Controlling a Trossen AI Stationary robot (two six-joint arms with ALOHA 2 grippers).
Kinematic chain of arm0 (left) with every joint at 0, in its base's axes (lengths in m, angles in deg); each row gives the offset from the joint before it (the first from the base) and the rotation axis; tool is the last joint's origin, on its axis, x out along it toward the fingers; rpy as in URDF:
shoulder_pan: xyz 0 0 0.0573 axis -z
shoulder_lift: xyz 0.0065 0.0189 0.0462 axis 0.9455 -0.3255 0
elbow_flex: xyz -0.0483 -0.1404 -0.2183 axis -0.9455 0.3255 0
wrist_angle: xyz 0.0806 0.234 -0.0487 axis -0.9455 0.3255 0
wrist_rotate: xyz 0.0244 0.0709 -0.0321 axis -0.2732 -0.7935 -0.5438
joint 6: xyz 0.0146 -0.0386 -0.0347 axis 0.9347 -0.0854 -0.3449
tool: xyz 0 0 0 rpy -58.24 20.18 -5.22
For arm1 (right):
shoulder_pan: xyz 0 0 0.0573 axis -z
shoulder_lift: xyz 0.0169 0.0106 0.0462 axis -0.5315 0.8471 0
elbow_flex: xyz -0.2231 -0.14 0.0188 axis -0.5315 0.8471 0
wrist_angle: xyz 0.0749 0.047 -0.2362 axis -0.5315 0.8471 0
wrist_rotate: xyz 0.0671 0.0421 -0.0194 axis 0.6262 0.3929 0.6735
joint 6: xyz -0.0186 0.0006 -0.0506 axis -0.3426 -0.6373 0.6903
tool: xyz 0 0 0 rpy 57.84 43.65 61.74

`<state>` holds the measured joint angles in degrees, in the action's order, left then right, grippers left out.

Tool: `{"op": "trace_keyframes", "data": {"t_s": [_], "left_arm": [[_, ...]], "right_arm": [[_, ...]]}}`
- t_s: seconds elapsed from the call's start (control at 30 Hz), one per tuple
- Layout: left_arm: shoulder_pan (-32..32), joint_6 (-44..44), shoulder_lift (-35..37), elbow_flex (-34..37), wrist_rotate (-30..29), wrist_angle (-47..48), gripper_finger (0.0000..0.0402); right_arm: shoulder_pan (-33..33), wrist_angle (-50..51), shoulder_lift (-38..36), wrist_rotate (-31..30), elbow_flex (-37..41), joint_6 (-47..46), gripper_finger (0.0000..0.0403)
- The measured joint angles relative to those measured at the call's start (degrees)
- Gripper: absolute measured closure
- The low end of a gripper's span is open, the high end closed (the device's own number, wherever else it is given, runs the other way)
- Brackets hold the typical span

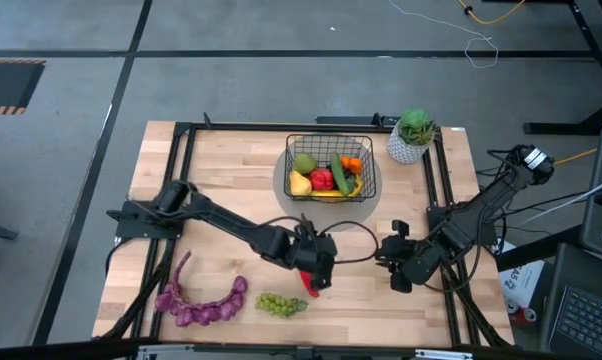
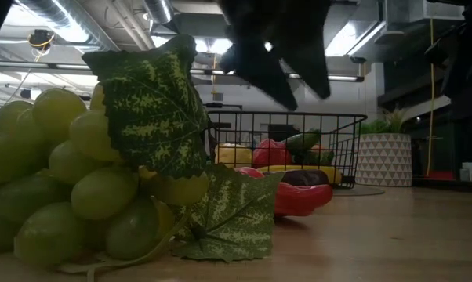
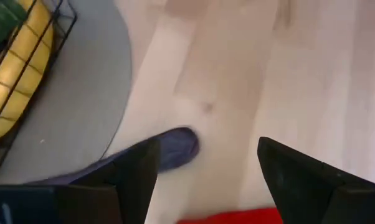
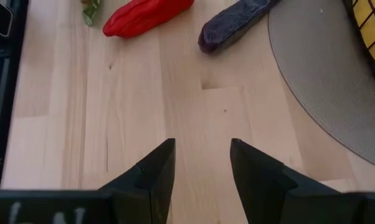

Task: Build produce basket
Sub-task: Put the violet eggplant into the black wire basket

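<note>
Next, I bring my left gripper back over the eggplant's body point(image 4: 237, 23) and move it toward my right gripper, because only the eggplant's end point(image 3: 179, 148) is between my left gripper's open fingers.
The black wire basket point(image 1: 329, 165) stands on a grey round mat and holds a banana, a green apple, a cucumber, an orange and red pieces. On the wood lie a red chili point(image 4: 147, 15), a dark eggplant point(image 4: 234, 25), green grapes point(image 1: 281, 303) and a string of purple onions point(image 1: 201, 300). My left gripper point(image 1: 319, 270) hovers open above the chili and eggplant; in its wrist view the eggplant's end point(image 3: 175, 149) lies beside one finger and the chili point(image 3: 237, 218) at the picture's edge. My right gripper point(image 1: 389, 255) is open to the right of them, over bare wood point(image 4: 202, 144). In the high view the left gripper hides the eggplant.
A green plant in a white speckled pot point(image 1: 411, 135) stands at the far right corner beside the basket. The grey mat point(image 4: 324, 93) spreads out under the basket. A black frame point(image 1: 181, 135) runs along the table's edges. Bare wood lies between the two grippers.
</note>
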<state>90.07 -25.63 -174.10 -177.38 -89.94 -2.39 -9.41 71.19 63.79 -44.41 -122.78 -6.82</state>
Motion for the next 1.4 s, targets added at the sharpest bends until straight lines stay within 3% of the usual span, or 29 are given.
{"op": "trace_keyframes", "data": {"t_s": [0.27, 0.4, 0.57, 0.87, 1.07, 1.27, 1.4], "left_arm": [[-3.02, -2.48, -1.43, 0.0, -8.17, 0.06, 0.0137], [-4.99, -11.16, -1.42, 0.0, -7.98, 3.03, 0.0137], [-6.2, -18.69, -1.42, 0.0, -3.17, 15.14, 0.0137], [-6.25, -34.29, -1.65, 0.0, -4.78, 29.12, 0.0137], [-7.31, -32.05, -5.19, -0.04, -0.34, 28.07, 0.0137], [-9.94, -30.29, -7.2, 0.02, -0.35, 26.89, 0.0137], [-11.3, -29.03, -7.15, 0.0, -1.48, 17.51, 0.0137]], "right_arm": [[0.0, 0.0, 0.0, 0.0, 0.0, -0.05, 0.0248], [0.0, 0.02, 0.0, 0.0, 0.0, -0.07, 0.0248], [0.0, 0.11, 0.0, 0.01, 0.0, -0.04, 0.0248], [0.0, 0.14, 0.0, 0.0, 0.0, -0.04, 0.0248], [0.0, 0.15, 0.0, 0.0, 0.0, -0.04, 0.0248], [0.0, 0.11, 0.0, 0.0, 0.0, -0.04, 0.0248], [0.02, 0.09, 0.0, -0.04, 0.0, 0.22, 0.0248]]}}
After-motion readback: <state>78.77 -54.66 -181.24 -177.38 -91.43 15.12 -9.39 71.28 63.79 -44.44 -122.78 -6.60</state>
